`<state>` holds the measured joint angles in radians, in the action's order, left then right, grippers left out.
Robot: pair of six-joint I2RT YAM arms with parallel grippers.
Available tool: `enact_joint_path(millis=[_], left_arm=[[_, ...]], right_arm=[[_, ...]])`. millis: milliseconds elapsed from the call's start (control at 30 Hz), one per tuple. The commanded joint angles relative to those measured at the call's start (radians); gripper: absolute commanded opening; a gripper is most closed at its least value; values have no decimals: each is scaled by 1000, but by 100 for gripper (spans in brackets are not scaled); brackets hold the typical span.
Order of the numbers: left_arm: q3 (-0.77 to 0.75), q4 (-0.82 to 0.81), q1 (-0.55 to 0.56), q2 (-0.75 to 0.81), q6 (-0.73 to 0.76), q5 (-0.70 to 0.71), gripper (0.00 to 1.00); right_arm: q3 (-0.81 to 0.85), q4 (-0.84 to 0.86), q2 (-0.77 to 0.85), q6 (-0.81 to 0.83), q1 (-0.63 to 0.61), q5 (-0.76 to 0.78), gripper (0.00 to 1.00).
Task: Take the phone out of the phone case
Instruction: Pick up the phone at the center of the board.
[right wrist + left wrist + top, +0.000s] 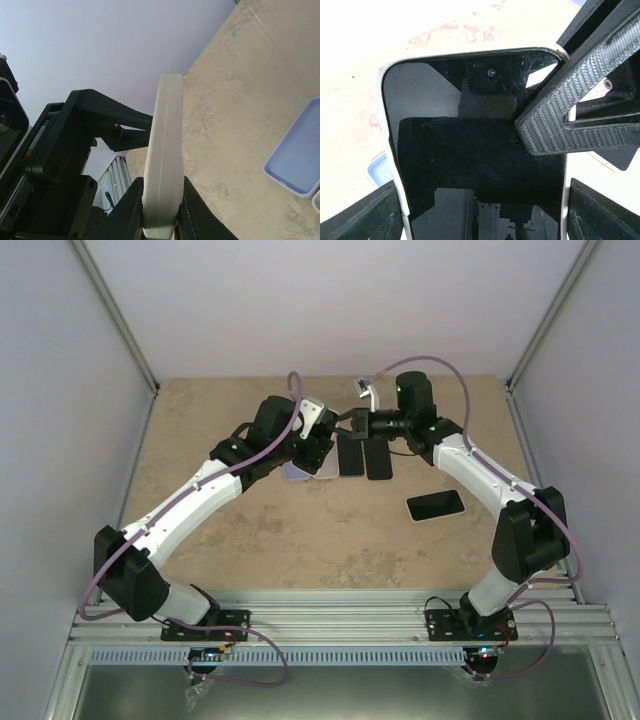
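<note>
Both long edges of the white case (566, 172) around the phone are clamped in my left gripper, so my left gripper should open and pinch the edge (395, 167) across from my right gripper.
A phone with a black screen sits in a white case (387, 100); it fills the left wrist view. My left gripper (482, 220) is shut on its two long edges, with its fingers (365, 215) at the bottom corners of that view. My right gripper (161, 210) is shut on the same cased phone (165, 150), seen edge-on, pinching front and back. One of its ribbed fingers (570, 100) lies on the screen's upper right corner. In the top view both grippers, left (318, 445) and right (362, 455), meet above the table's middle back.
A pale blue empty case (296, 473) lies on the table under the left gripper; it also shows in the right wrist view (295, 165) and the left wrist view (379, 170). A second black-screened phone (436, 506) lies flat at the right.
</note>
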<state>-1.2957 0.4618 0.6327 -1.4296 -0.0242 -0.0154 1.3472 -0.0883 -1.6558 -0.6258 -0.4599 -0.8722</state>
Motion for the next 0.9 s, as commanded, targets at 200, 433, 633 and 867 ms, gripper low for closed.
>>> enact_joint_path(millis=[200, 433, 633, 867], left_arm=[[-4, 8, -15, 67, 3, -121, 99], [28, 23, -80, 125, 0, -278, 99], [70, 17, -195, 147, -7, -607, 99], [127, -12, -280, 164, 18, -957, 94]], right_arm=[[17, 68, 60, 33, 48, -82, 1], [11, 84, 91, 40, 92, -138, 1], [1, 151, 111, 69, 130, -279, 1], [-11, 206, 146, 87, 147, -425, 1]])
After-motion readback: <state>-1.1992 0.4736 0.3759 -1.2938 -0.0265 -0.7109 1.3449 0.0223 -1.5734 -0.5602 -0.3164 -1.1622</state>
